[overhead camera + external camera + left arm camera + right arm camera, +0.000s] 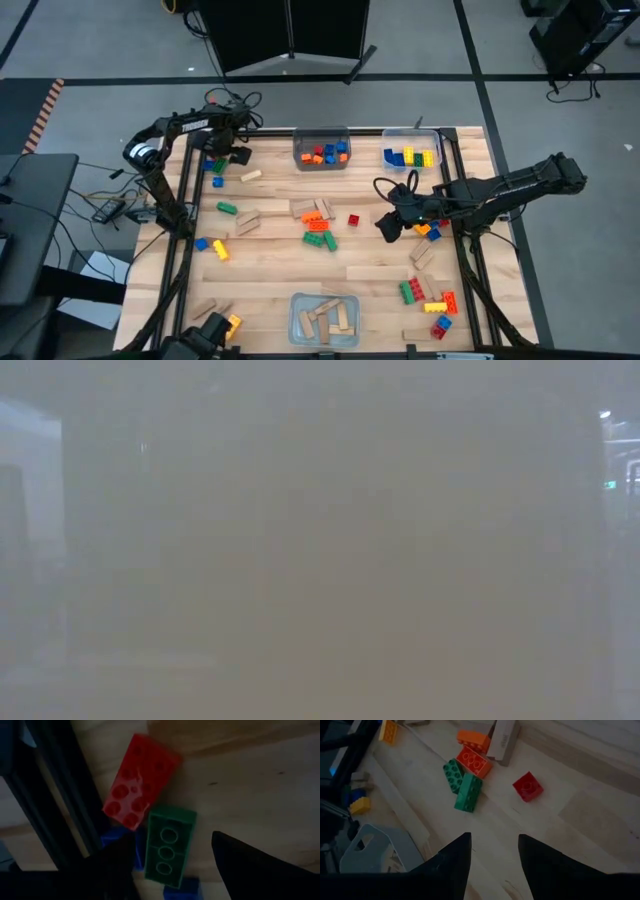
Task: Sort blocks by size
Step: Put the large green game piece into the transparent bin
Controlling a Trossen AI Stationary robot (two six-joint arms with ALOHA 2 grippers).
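My left gripper's open fingers face the long sides of the green brick (170, 851), so I keep going down until those sides are between the fingers, then close.
Blocks lie scattered over the wooden table (270, 250). At the far left corner my left gripper (222, 155) points down, open. In the left wrist view its fingers stand on either side of a green studded brick (167, 845), without clear touch. That brick lies against a red brick (142, 780), with blue pieces (117, 840) beside it. My right gripper (388, 228) hangs open above the table right of centre, nothing between its fingers (492, 855). Ahead of it lie a small red brick (528, 786) and a cluster of green (468, 793), orange (473, 741) and tan (504, 740) blocks.
Two clear bins stand at the far edge, one with red, orange and blue bricks (321, 150), one with blue and yellow bricks (412, 155). A near bin (324, 318) holds tan wooden blocks. More bricks lie at the near right (430, 295). The low view shows only haze.
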